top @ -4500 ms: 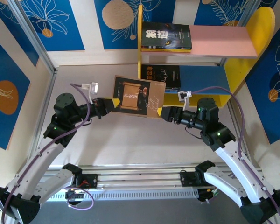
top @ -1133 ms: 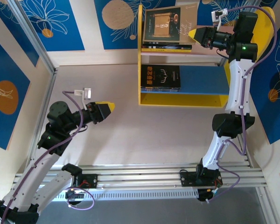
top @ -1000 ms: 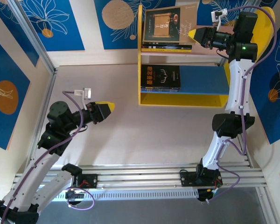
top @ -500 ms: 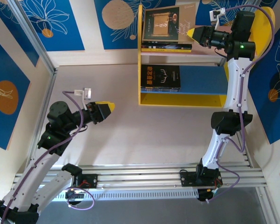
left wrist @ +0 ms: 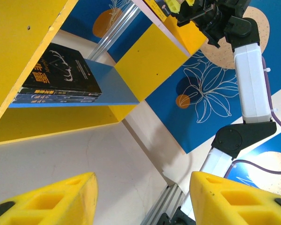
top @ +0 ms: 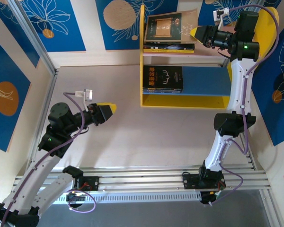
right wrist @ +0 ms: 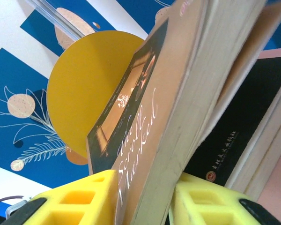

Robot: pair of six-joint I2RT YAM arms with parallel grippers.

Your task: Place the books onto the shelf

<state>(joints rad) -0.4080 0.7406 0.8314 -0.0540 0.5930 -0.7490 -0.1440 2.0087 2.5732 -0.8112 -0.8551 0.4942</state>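
The brown book is tilted above the black book with its edge raised (right wrist: 178, 138) in my right gripper. Next, I put it down flat on the dark books (top: 169, 48) before I grip it again.
The brown book (top: 173, 26) lies tilted on dark books (top: 170, 46) on the shelf's pink upper board (top: 209, 51). Its right edge sits between the slightly parted jaws of my right gripper (top: 195, 32). In the right wrist view the brown book (right wrist: 178, 93) passes between the yellow pads of that gripper (right wrist: 145, 187), above a black book (right wrist: 253, 122). More dark books (top: 163, 78) lie on the blue lower board (top: 203, 80). My left gripper (top: 110, 109) hangs open and empty over the table, its fingers (left wrist: 51, 197) wide apart, facing the lower dark books (left wrist: 61, 70).
The shelf's rounded yellow side panel (top: 270, 19) stands just behind the right arm's wrist. Its straight yellow panel (top: 142, 56) faces the left arm. Blue patterned walls (top: 19, 71) close in the table (top: 132, 132) on three sides.
The right jaws have loosened round the brown book, and the book has settled lower and flatter onto the stack. The left arm has not moved.
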